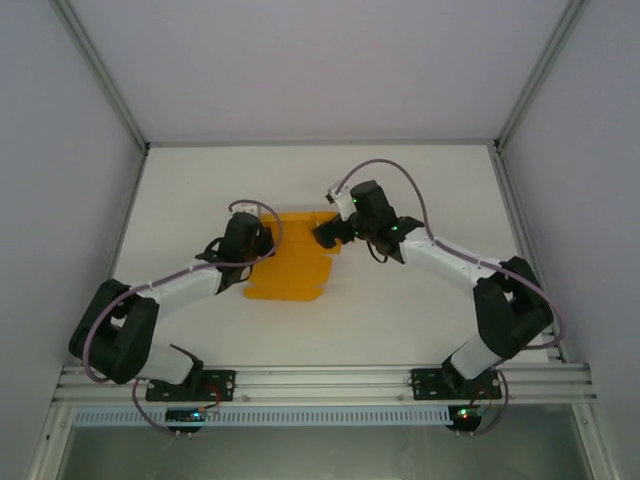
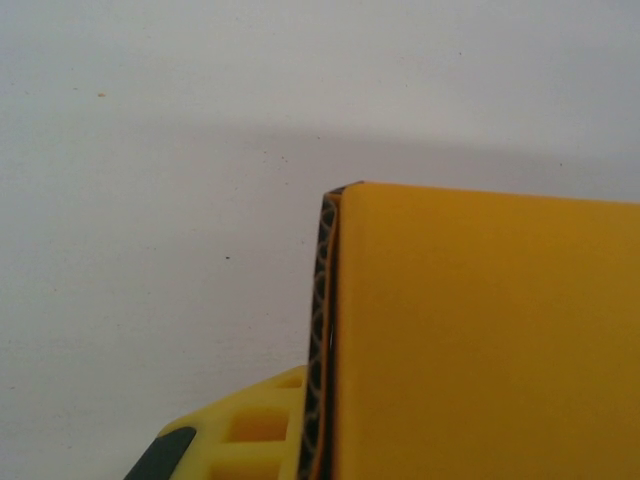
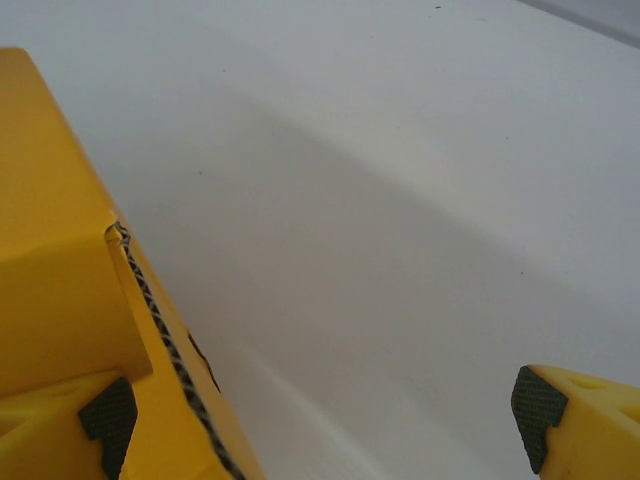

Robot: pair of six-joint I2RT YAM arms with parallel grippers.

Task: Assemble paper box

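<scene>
The side flap (image 3: 190, 375) slants away from the box at the flap's upper corner, so my right gripper should back off, then come from the flap's outer side (image 3: 245, 425) and stand it upright.
The paper box (image 1: 295, 272) is an orange-yellow card sheet, partly folded, lying mid-table. My left gripper (image 1: 262, 244) is at its left edge, shut on an upright flap. In the left wrist view that flap (image 2: 480, 340) covers the right half, its corrugated edge (image 2: 320, 330) next to one yellow finger (image 2: 250, 430); the other finger is hidden behind the card. My right gripper (image 1: 328, 233) stands open at the sheet's upper right corner. In the right wrist view the card (image 3: 60, 250) lies against its left finger (image 3: 50, 425), while the right finger (image 3: 585, 415) is over bare table.
The white tabletop (image 1: 420, 300) is ringed by pale enclosure walls with metal corner posts (image 1: 100, 70). An aluminium rail (image 1: 320, 380) carries both arm bases at the near edge. Free room lies to the right of the card and behind it.
</scene>
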